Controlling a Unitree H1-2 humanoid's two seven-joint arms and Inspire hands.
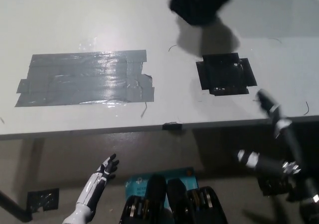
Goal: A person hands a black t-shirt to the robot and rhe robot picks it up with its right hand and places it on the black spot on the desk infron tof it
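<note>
The drooping lower end [199,18] of the black t-shirt hangs loose, so I expect the t-shirt to sag out past the edges of the black spot when I put it down.
A bundled black t-shirt [201,3] hangs blurred above the far side of the white desk [99,24], casting a shadow below it. The black tape spot [225,74] lies on the desk just under and in front of the shirt. My black right hand [276,134] is raised at the desk's front right edge, fingers spread apart and holding nothing, well short of the shirt. My white left hand [102,176] rests low at the bottom left, below the desk edge, fingers apart and empty.
A large grey tape patch [84,78] covers the desk's left half. A small black clip [173,126] sits on the front edge. A teal object [139,184] lies on the floor beneath.
</note>
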